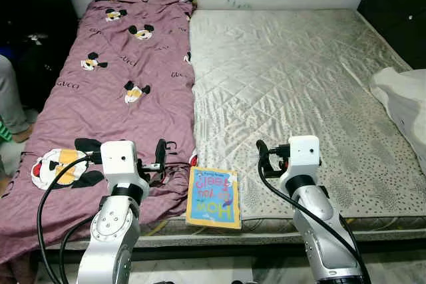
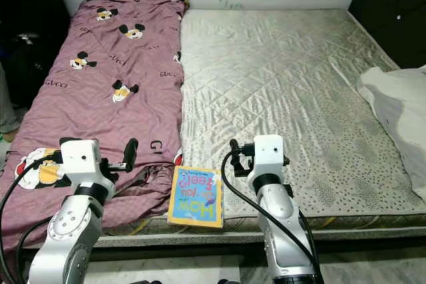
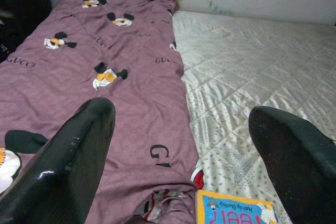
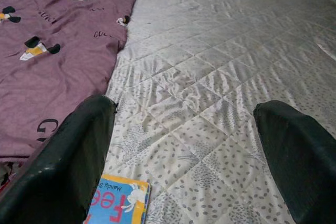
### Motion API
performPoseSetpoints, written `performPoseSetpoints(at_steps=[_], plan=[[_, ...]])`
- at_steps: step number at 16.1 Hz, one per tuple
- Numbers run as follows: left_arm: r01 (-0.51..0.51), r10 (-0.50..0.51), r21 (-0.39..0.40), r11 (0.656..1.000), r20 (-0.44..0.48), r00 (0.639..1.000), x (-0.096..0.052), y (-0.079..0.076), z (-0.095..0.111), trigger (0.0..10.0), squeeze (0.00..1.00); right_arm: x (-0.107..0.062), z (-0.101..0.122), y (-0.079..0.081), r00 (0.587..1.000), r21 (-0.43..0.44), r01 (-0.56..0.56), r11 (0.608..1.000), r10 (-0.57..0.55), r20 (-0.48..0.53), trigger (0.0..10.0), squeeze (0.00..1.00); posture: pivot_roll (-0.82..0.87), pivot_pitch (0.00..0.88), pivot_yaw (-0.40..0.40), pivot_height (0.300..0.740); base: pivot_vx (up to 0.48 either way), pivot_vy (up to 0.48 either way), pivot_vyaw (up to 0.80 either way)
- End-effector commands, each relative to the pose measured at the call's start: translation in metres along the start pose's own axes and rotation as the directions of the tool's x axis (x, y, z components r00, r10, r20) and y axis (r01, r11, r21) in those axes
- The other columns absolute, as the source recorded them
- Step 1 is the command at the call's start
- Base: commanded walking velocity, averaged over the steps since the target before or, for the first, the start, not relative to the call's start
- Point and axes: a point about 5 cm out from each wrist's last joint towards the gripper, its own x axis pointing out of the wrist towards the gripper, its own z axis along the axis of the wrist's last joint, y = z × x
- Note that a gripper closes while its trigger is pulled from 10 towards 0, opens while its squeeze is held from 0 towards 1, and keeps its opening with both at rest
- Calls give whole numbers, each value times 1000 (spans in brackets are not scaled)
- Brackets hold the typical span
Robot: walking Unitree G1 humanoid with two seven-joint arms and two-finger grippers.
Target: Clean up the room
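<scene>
The book's near edge (image 1: 213, 225) sticks straight out past the edge of the mattress, so the book will stay stiff and closed when the robot lifts it by a corner.
A colourful children's book (image 1: 213, 197) lies flat at the front edge of the bare quilted mattress (image 1: 299, 78), between my two arms. A purple cartoon-print blanket (image 1: 120, 84) covers the bed's left half, bunched up near the book. My left gripper (image 1: 158, 156) hovers open over the blanket's front edge, just left of the book (image 3: 236, 211). To the right of the book (image 4: 118, 203), my right gripper (image 1: 265, 154) is open above the mattress. Both hold nothing.
A white bundle of cloth (image 1: 405, 101) lies at the mattress's right edge. A person's leg (image 1: 10, 101) shows at the far left beside the bed. Dark furniture (image 1: 399, 4) stands at the back right, and a white wall runs behind the bed.
</scene>
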Motion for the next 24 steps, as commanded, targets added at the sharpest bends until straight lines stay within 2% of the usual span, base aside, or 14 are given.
performPoseSetpoints(at_steps=[1,6,17,24], plan=[[-9,9,12,1000,-2,1000,-2,2,0,10000,0,-2,-1,0,1000,0,-6,1000,6,-1,10000,0,25,114,15,740,0,0,0],[-8,8,15,1000,-3,1000,-1,2,0,10000,0,-2,-1,1,1000,0,-15,1000,15,3,10000,0,26,115,16,740,0,0,0],[-6,6,22,1000,-2,1000,-1,1,0,10000,0,-2,-1,3,999,7,-32,999,32,9,10000,0,26,113,17,638,0,0,0],[-24,24,5,1000,1,1000,0,2,1,10000,0,-1,-3,2,999,2,-33,999,33,3,10000,0,30,107,14,634,0,0,0]])
